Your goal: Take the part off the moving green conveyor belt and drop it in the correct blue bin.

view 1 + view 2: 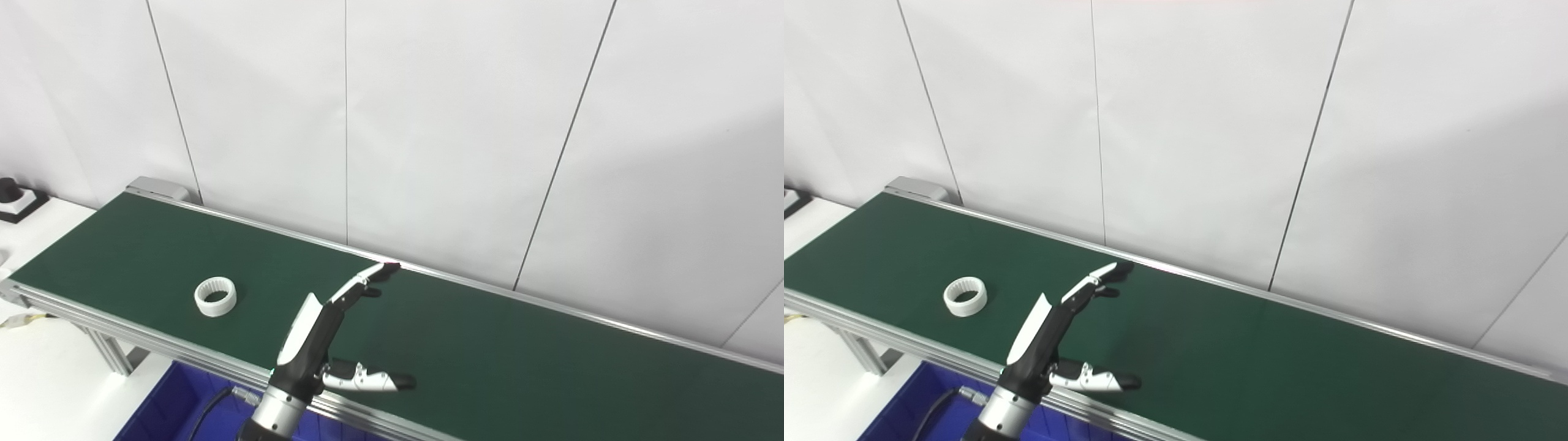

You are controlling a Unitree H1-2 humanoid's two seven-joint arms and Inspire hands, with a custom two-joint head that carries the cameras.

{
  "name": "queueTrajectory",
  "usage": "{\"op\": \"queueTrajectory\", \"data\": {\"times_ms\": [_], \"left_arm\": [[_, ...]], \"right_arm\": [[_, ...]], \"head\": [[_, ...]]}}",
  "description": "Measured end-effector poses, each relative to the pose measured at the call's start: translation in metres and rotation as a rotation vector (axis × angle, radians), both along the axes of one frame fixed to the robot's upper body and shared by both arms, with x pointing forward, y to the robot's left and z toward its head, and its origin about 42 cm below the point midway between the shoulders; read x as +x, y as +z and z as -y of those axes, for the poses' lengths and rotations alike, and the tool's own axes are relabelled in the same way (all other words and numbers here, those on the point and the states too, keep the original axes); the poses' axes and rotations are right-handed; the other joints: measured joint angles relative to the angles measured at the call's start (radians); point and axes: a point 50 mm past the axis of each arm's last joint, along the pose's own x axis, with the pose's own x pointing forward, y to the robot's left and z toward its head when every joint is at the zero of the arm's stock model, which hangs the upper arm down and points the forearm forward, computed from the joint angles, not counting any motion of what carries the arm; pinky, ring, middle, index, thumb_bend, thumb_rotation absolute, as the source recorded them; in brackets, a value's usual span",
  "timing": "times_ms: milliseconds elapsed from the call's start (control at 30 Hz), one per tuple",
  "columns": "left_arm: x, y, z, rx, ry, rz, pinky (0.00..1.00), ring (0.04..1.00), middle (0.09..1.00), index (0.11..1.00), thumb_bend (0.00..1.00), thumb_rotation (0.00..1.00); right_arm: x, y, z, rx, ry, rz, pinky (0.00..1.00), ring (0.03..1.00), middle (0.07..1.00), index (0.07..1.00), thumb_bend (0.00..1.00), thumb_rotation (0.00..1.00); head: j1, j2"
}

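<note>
The white ring (pixel 215 297) will roll or slide away across the blue bin when I drop it, because it has a round outer side (pixel 217 311).
A white ring-shaped part (pixel 215 296) lies on the green conveyor belt (pixel 490 343) near its left end, close to the front rail; it also shows in the right eye view (pixel 965 296). My left hand (pixel 324 334) is held over the belt's front edge, to the right of the ring and apart from it. It is open and empty, with the fingers (pixel 367 282) stretched toward the far rail and the thumb (pixel 373 381) pointing right. A blue bin (pixel 165 404) sits below the belt's front rail at the bottom left. My right hand is not in view.
A black-and-white control box (pixel 15 199) stands on the white table at the far left. The belt's aluminium rail and leg (pixel 110 352) run along the front. A white panelled wall (pixel 429 122) stands right behind the belt.
</note>
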Motion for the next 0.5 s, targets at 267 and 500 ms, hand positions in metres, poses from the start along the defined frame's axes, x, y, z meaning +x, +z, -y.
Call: {"op": "queueTrajectory", "data": {"times_ms": [267,500], "left_arm": [[0.017,-0.001,-0.015,0.122,0.132,-0.084,0.9,0.951,0.969,0.954,0.86,0.42],[0.044,-0.015,-0.029,0.314,0.243,-0.205,0.82,0.929,0.991,0.973,0.85,0.34]], "right_arm": [[0.005,0.001,0.0,0.005,-0.002,0.007,0.74,0.841,0.865,0.892,0.9,0.05],[0.005,-0.003,0.0,0.002,0.001,-0.001,0.7,0.817,0.85,0.876,0.92,0.1]], "head": [[-0.002,0.0],[-0.008,0.002]]}}
